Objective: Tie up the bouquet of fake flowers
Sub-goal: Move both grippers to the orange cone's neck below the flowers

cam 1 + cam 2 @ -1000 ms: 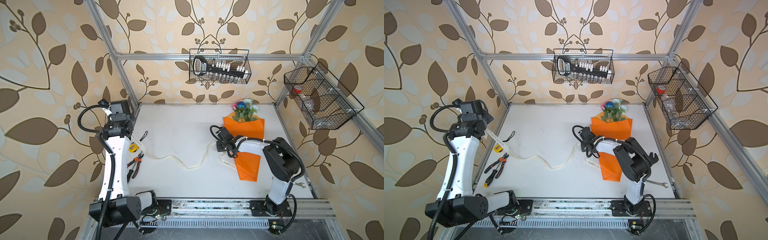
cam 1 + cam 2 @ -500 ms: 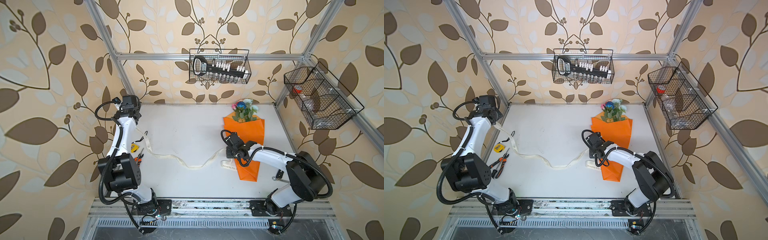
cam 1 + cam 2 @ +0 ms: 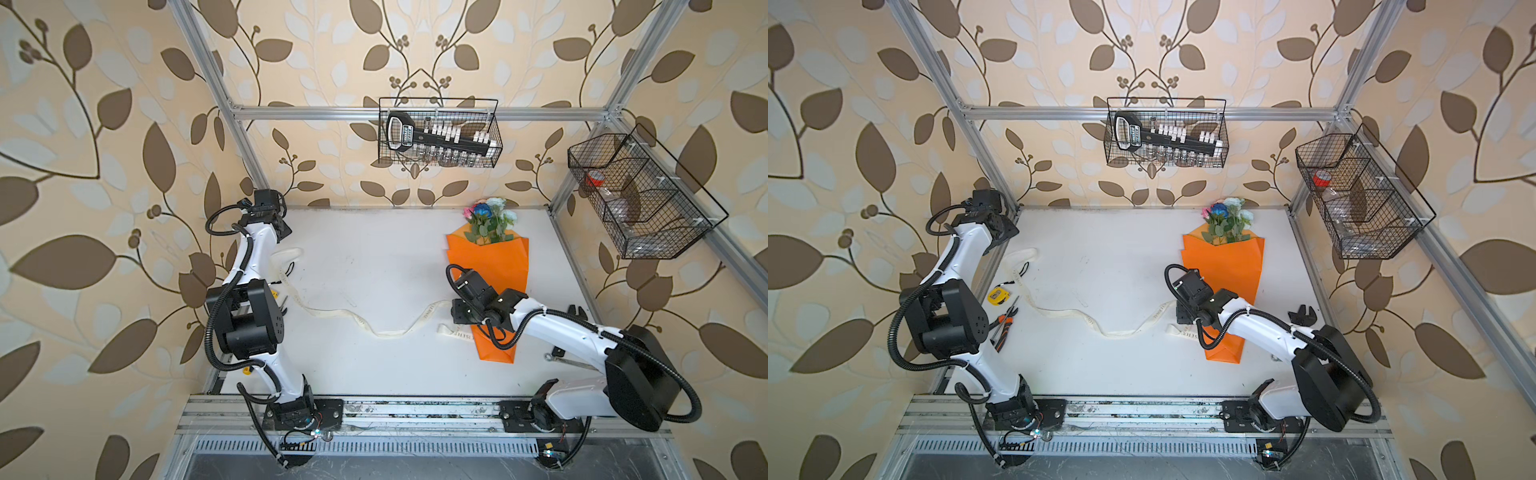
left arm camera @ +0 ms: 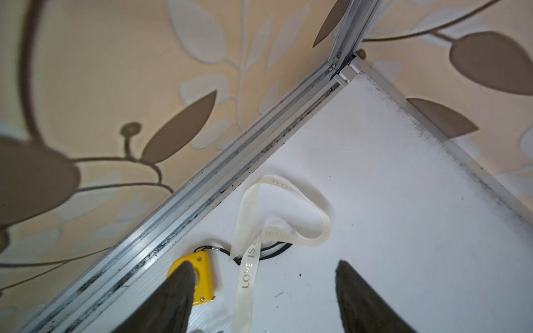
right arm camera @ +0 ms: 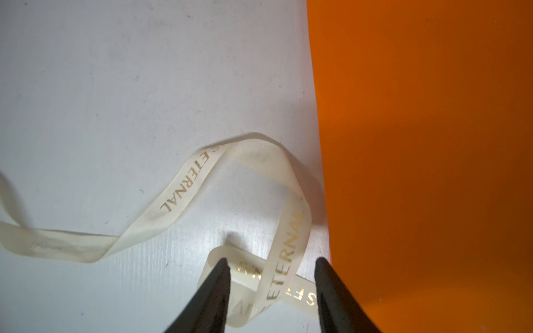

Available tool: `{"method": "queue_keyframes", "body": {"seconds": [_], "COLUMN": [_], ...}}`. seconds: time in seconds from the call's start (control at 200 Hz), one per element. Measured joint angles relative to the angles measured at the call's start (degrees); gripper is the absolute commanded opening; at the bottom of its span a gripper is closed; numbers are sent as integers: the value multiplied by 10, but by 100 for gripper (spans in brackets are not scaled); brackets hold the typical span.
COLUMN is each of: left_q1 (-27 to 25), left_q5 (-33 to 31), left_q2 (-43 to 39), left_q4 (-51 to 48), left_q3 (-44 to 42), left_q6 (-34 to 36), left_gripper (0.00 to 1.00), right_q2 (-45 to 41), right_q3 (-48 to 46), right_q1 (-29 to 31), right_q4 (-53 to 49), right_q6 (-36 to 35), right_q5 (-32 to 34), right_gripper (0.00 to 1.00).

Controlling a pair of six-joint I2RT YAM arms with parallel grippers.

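Observation:
The orange wrapping paper (image 3: 500, 265) is spread wide and flat next to the ribbon. My left gripper should pinch its inner edge (image 3: 450, 256) while my right gripper gathers the paper before tying.
The bouquet of fake flowers lies at the right of the table in both top views, blooms (image 3: 488, 214) (image 3: 1227, 214) toward the back wall and orange wrapping paper (image 3: 498, 274) (image 3: 1229, 266) (image 5: 427, 144) tapering to the front. A cream ribbon (image 3: 390, 332) (image 3: 1117, 332) trails across the table from the left edge to the paper. My left gripper (image 3: 284, 231) (image 3: 1008, 231) (image 4: 264, 276) hangs open over the ribbon's left end (image 4: 248, 271), holding nothing. My right gripper (image 3: 461, 316) (image 3: 1183, 316) (image 5: 272, 268) stands open beside the paper's edge, a loose ribbon loop (image 5: 285, 248) lying between its fingers.
A yellow tape measure (image 4: 203, 276) (image 3: 996, 296) with a black cord (image 4: 274, 250) and orange-handled pliers (image 3: 1003, 322) lie by the left rail. A black wrench (image 3: 1302, 313) sits at the right. Wire baskets hang on the back wall (image 3: 438, 133) and the right wall (image 3: 640, 199).
Both grippers have opened. The left arm has swung to the back left corner, and the ribbon end it carried now lies on the table. The right gripper has risen a little beside the paper.

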Motion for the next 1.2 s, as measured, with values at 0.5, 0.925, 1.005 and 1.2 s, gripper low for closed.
{"method": "queue_keyframes", "body": {"seconds": [0.5,0.925,1.005,1.2], "left_q1": [-325,-504,-508,-512], "left_q5": [246,342,355,373], "left_q2": [-130,186,229,285], "left_q4": [159,241,250,251], "left_q3": [-156,-16,24,67], "left_q6": [-109,-131,-132,-127], "left_gripper": [99,85,80,65], "right_q2": [-92,40,63,101], "right_q3": [7,-7,-8,-10], "right_q1": [-234,-467,-482,-484], "right_q4": [-17,99,111,142], "right_q6": [-35,-72,-74,-76], "right_q5": [52,-87,-111,-164], "right_gripper": [99,99,99,99]}}
